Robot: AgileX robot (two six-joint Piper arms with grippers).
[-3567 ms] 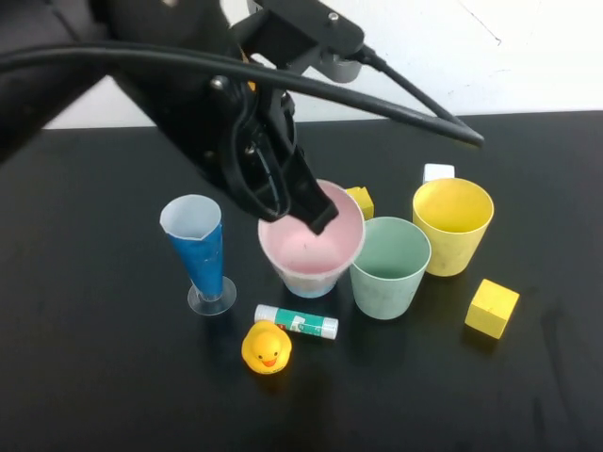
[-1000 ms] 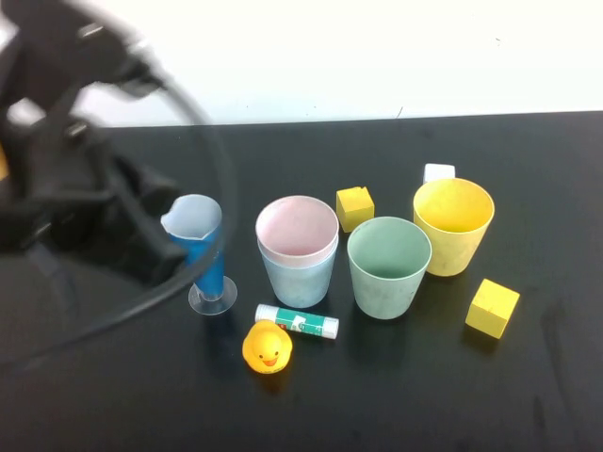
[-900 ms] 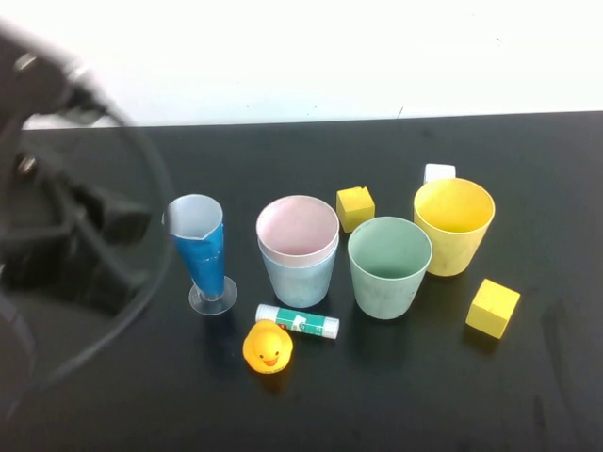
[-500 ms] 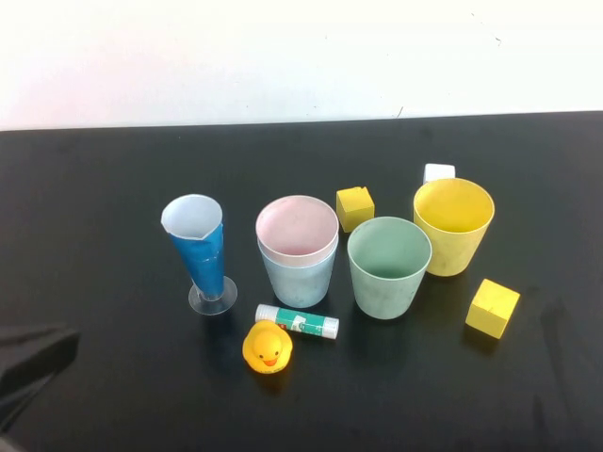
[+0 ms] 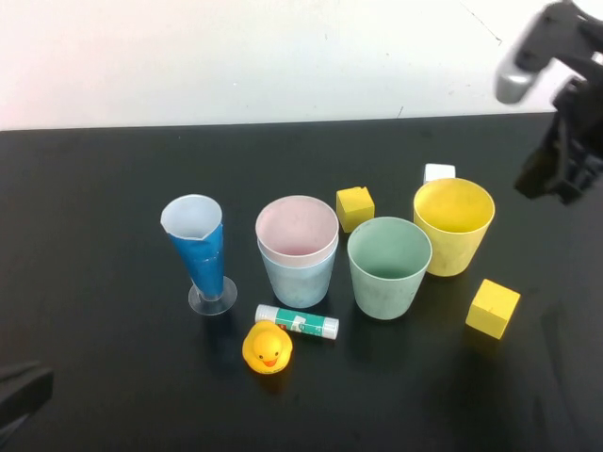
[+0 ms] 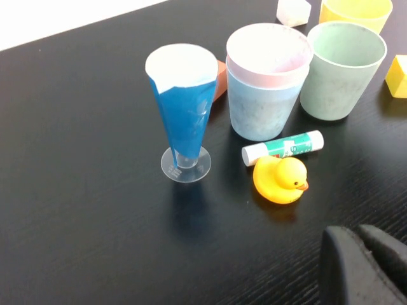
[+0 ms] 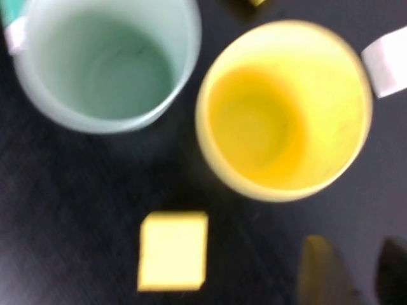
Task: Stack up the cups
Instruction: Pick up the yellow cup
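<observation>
I should use my right gripper to nest the yellow cup in the mint green cup point(image 5: 389, 252), because the yellow cup point(image 5: 454, 228) is on the other side of the mint green cup from my left gripper.
The pink cup point(image 5: 298, 226) sits nested inside the light blue cup point(image 5: 297, 280) at mid-table; both also show in the left wrist view, pink point(image 6: 269, 51) in blue point(image 6: 261, 114). The mint green cup point(image 5: 388, 266) stands upright to their right, and the yellow cup point(image 5: 452, 224) stands beyond it. In the right wrist view the mint cup point(image 7: 105, 63) and the yellow cup point(image 7: 283, 108) are both empty. My right gripper point(image 5: 551, 174) hovers to the right of the yellow cup, open and empty point(image 7: 356, 260). My left gripper point(image 6: 356, 235) is shut and empty, low at the table's near left point(image 5: 19, 395).
A tall blue cone glass point(image 5: 200, 250) stands left of the nested cups. A yellow duck point(image 5: 267, 347) and a glue stick point(image 5: 297, 322) lie in front of them. Yellow blocks lie behind the cups point(image 5: 355, 207) and at the right front point(image 5: 493, 308). A white block point(image 5: 439, 172) lies behind the yellow cup.
My left arm let go of the pink cup, left it in the blue cup, and drew back to the near left. My right arm came into view at the far right.
</observation>
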